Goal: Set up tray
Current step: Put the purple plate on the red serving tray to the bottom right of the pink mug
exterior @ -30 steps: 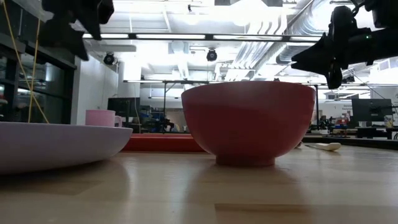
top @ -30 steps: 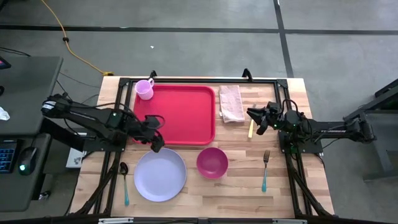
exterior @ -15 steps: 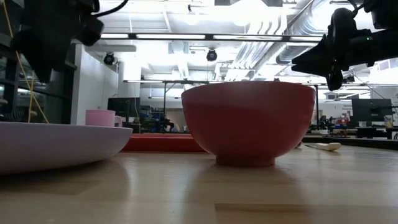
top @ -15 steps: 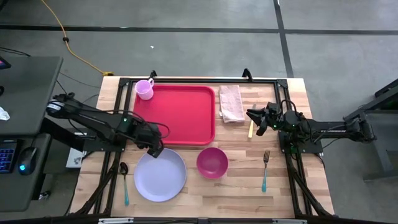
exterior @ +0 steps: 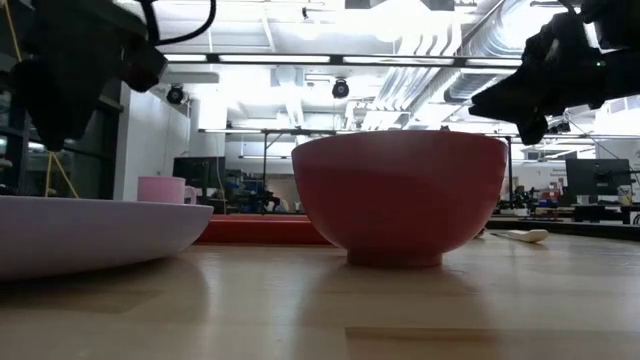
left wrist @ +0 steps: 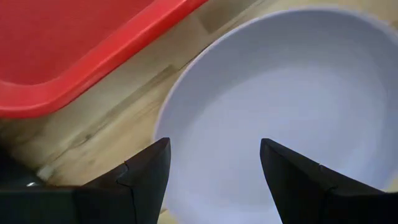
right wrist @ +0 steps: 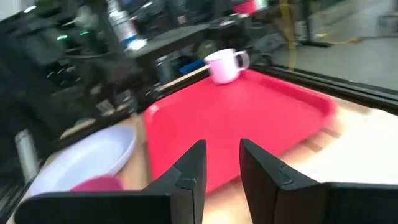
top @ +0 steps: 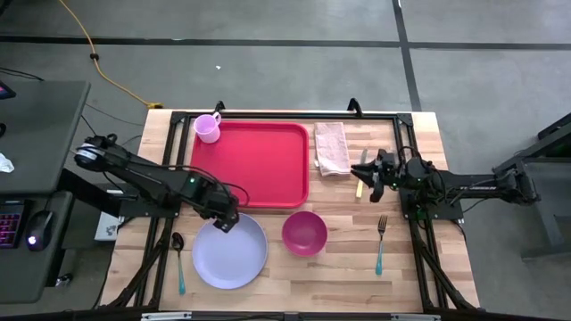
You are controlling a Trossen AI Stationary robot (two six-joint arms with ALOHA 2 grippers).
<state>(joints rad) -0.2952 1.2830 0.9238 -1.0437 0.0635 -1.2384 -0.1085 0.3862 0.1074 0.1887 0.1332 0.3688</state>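
Observation:
Open wood point(left wrist: 127, 121) beside the lavender plate's rim point(left wrist: 163, 112) gives enough space for a finger. My left gripper should carry on going down until its fingers are on both sides of the plate's rim and close.
The red tray point(top: 254, 163) lies flat at the table's far middle, and a pink mug point(top: 207, 127) stands by its far left corner. On the near side of the tray a lavender plate point(top: 230, 251) and a magenta bowl point(top: 304, 233) rest on the wood. My left gripper point(left wrist: 214, 180) points down, open. It hangs above the plate's far left rim point(left wrist: 186, 99), both fingertips over the plate, clear of it in the low view. My right gripper point(right wrist: 222, 168) points level toward the tray from the right, its fingers narrowly apart and empty.
A folded cloth point(top: 332, 148) lies to the right of the tray, with a cream-handled knife point(top: 359, 185) under my right gripper. A teal-handled fork point(top: 380, 242) lies near right. A teal-handled spoon point(top: 178, 259) lies to the left of the plate.
My left gripper has come down and toward the table's near edge, from over the tray's near left corner to above the plate's far rim. It has tipped until it points straight down and has stayed open. My right gripper has turned a little at the wrist in place.

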